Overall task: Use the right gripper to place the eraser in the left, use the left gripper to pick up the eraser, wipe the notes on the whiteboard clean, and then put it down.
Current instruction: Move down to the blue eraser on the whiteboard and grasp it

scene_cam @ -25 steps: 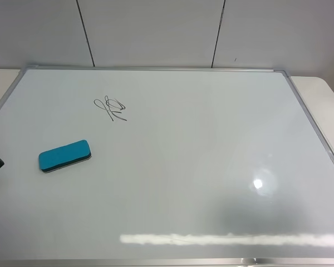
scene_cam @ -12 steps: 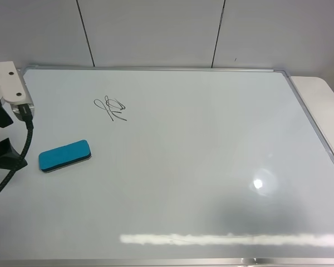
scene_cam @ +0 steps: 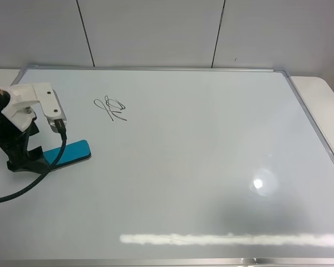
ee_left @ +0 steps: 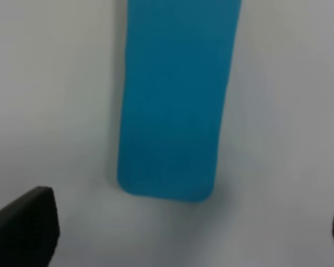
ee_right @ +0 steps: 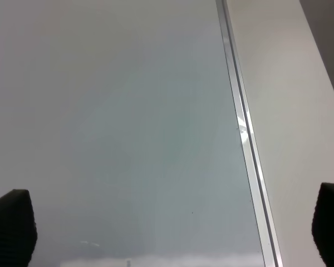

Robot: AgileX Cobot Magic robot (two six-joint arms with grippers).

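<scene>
The teal-blue eraser's near end (ee_left: 166, 181) points into the gap of my left gripper, so I keep moving forward along the eraser (scene_cam: 70, 152) until my fingers are on both sides of its long sides, then close them.
The teal-blue eraser (scene_cam: 73, 151) lies flat on the whiteboard (scene_cam: 200, 156) at the left. In the left wrist view the eraser (ee_left: 175, 100) lies lengthwise just ahead of the gap between the fingers. My left gripper (scene_cam: 31, 160), with its white housing and black cable, hangs over the eraser's left end and hides it. It is open (ee_left: 181, 233) and empty, with its black fingertips (ee_left: 23, 228) spread wide. The notes (scene_cam: 112, 108) are a black scribble beyond the eraser. My right gripper (ee_right: 170, 233) is open and empty over the board. It does not show in the exterior high view.
The board's silver frame (ee_right: 242, 128) runs beside the right gripper, with the beige table (ee_right: 289, 111) beyond it. A grey panelled wall (scene_cam: 156, 33) stands behind the board. Bright light glare (scene_cam: 258, 183) lies on the board's front right.
My left arm has come in from the left edge and moved right and down over the eraser's left end. The eraser and the notes have not moved.
</scene>
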